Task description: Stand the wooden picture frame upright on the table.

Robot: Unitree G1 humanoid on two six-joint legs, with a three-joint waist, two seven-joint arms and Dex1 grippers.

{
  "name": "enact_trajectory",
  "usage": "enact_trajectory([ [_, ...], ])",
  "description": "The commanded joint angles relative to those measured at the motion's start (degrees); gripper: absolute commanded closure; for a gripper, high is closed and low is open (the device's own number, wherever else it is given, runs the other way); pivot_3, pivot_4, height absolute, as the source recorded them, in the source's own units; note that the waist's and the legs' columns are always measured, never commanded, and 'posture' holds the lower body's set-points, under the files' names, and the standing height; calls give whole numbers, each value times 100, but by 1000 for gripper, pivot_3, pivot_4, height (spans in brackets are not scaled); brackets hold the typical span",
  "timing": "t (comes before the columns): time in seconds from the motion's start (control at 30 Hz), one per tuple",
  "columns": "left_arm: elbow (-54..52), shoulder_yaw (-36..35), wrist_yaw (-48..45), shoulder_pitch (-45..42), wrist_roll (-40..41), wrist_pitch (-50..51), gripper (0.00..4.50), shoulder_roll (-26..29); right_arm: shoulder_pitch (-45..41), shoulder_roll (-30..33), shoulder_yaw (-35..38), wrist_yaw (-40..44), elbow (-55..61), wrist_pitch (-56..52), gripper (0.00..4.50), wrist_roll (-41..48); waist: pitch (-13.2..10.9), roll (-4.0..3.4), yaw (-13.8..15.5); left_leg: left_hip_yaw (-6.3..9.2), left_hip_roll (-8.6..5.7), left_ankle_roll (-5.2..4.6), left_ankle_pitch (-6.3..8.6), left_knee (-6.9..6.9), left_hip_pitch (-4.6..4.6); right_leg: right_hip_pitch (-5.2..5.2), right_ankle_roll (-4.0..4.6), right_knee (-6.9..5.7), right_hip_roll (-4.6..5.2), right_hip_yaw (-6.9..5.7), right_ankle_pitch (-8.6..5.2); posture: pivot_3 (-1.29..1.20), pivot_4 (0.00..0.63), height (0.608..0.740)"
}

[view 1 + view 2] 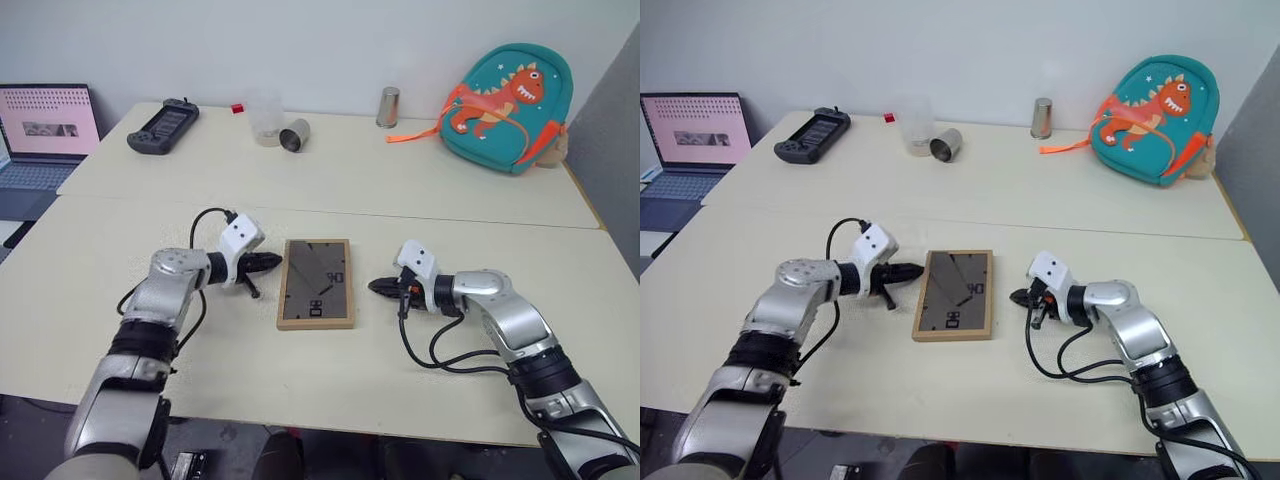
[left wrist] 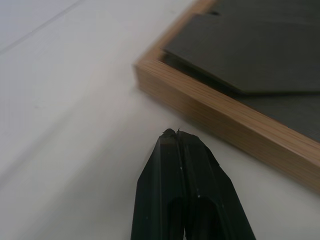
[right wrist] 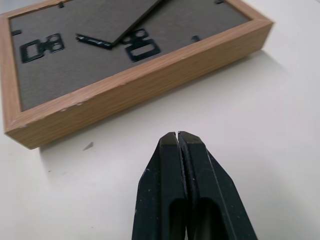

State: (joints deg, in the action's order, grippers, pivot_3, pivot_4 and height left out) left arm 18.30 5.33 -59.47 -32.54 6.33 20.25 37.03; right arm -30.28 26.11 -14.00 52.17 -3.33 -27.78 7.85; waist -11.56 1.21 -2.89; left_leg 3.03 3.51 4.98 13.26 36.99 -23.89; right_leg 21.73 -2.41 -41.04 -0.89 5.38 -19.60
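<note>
The robot's shut fingers have the picture frame flat (image 1: 316, 285) beside them, so its left gripper should open, turn and clamp onto the frame's side (image 1: 283, 288) while its right gripper steadies the opposite side.
The wooden picture frame (image 1: 316, 284) lies flat on the pale table (image 1: 330, 380), face down, its dark back panel and fold-out stand facing up. My left gripper (image 1: 274, 262) is shut, its tip just off the frame's left edge near the far corner, apart from the wood (image 2: 220, 117). On the frame's other side my right gripper (image 1: 377, 287) is shut too, a short way off the right edge, with bare table between it and the wood (image 3: 150, 80). Neither gripper holds anything.
At the back of the table stand a dinosaur backpack (image 1: 507, 105), a metal cup (image 1: 388, 107), a tipped metal cup (image 1: 294, 136), a clear container (image 1: 265, 120) and a black handheld controller (image 1: 163, 126). A laptop (image 1: 45, 130) sits beyond the left edge.
</note>
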Motion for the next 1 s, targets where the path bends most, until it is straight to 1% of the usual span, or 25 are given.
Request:
enact_trajectory([
  [0.03, -902, 88, -40, 246, 177, 441, 4500, -14, 22, -27, 96, -36, 225, 66, 4441, 88, 0, 0, 2, 0, -1, 0, 0, 1, 0, -1, 0, 0, 0, 1, 0, 0, 150, 740],
  [0.17, -1195, 181, 82, 247, 208, 711, 4500, -225, 70, 6, 110, 0, 288, 23, 4441, 127, 0, 0, 51, 2, -4, -1, -1, 8, 0, -7, -1, 1, 0, 0, 0, 0, 150, 740],
  [0.37, -1577, 305, 111, 335, 227, 959, 4500, -415, 70, 251, 266, 46, 156, 74, 4441, 94, 0, 0, 68, 2, -6, -3, -2, 9, 1, -9, -3, 1, 0, 2, 2, 0, 150, 740],
  [0.77, -1208, 644, 344, 43, 31, 761, 4500, -998, 494, 749, 524, 251, 737, -298, 4441, 383, 0, 1, 114, 1, -8, -3, -2, 9, 0, -11, -2, 7, 1, 5, 2, 0, 150, 740],
  [1.0, -976, 728, 380, -107, -35, 587, 4500, -1096, 637, 801, 565, 257, 1019, -497, 4441, 539, 0, 0, 105, 2, -7, -5, -4, 8, 4, -14, -2, 6, -1, 4, 3, 0, 150, 740],
])
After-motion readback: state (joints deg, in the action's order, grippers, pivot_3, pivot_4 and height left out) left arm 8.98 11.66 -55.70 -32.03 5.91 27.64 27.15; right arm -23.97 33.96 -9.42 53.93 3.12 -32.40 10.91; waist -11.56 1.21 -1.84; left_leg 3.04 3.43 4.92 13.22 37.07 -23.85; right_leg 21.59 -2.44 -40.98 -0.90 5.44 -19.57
